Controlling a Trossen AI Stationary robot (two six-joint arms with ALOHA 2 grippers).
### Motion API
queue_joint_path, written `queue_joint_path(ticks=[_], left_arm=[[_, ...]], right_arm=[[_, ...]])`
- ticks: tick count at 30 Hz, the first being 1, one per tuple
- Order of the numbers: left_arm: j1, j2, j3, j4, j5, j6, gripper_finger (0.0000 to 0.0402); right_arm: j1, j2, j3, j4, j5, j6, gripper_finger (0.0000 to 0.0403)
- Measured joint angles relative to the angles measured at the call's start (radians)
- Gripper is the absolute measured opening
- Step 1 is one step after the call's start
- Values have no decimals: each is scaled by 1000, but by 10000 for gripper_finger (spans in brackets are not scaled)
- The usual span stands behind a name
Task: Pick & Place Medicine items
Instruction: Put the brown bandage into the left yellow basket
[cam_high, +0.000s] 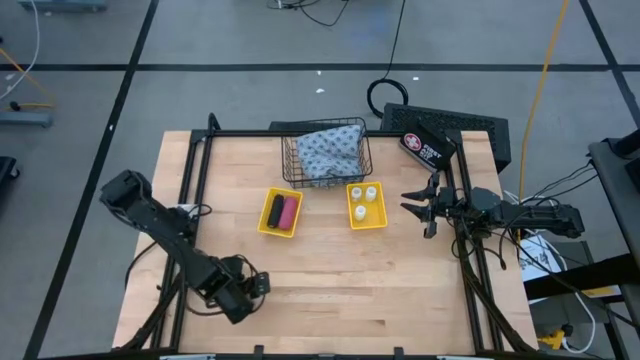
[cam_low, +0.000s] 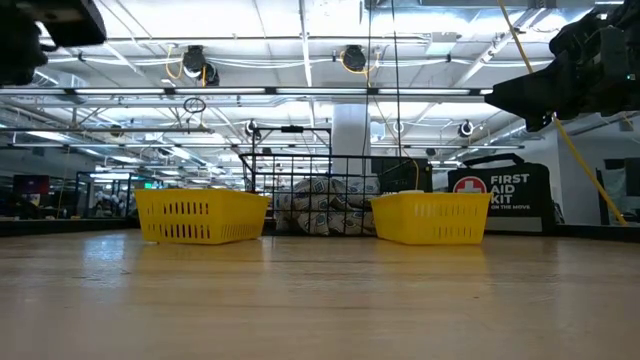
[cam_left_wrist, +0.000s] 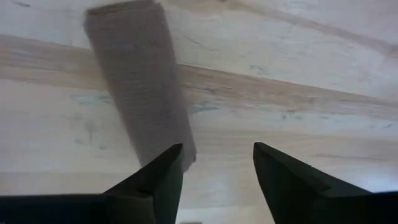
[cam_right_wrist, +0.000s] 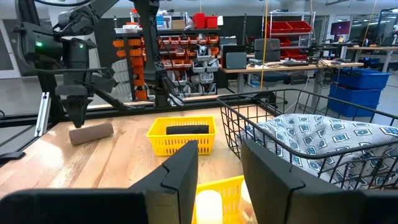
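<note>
Just one finger of my left gripper is over the slanted brown piece's end (cam_left_wrist: 180, 140). I should go over its middle (cam_left_wrist: 139, 81) and turn to straddle it before I close.
A brown oblong piece (cam_left_wrist: 140, 81) lies flat on the bare wood near the table's front-left. My left gripper (cam_left_wrist: 217, 155) hangs open over one end of it; the right wrist view shows this gripper (cam_right_wrist: 76, 118) above the brown piece (cam_right_wrist: 91, 132). My right gripper (cam_high: 415, 200) is open, just right of the yellow tray (cam_high: 381, 222) holding three white bottles (cam_high: 361, 211). One bottle (cam_right_wrist: 208, 205) shows below its fingers. The black piece (cam_high: 275, 211) and pink piece (cam_high: 287, 213) lie in the other yellow tray (cam_high: 264, 228). The blue-grey pouch (cam_high: 328, 152) rests in the wire basket (cam_high: 289, 170). My left gripper stands open, pointing down over the brown piece's end (cam_left_wrist: 180, 146). One fingertip (cam_left_wrist: 171, 158) shows right at that end. Whether it touches the piece I cannot tell. The piece lies on the table.
A black first aid kit (cam_high: 428, 148) sits at the table's far right corner, behind my right gripper. Black frame rails (cam_high: 200, 160) run along the table's left, far and right sides. Bare wood (cam_high: 360, 290) spreads across the near half of the table.
</note>
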Motion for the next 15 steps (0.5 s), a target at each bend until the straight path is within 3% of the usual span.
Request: queue_joint_path(ticks=[9, 12, 15], left_arm=[[26, 98, 4, 20, 109, 10, 164], [21, 100, 3, 25, 73, 23, 151], [15, 105, 1, 55, -35, 101, 141]], right_arm=[[0, 0, 0, 0, 0, 0, 114], [0, 0, 0, 0, 0, 0, 114], [0, 0, 0, 0, 0, 0, 114]])
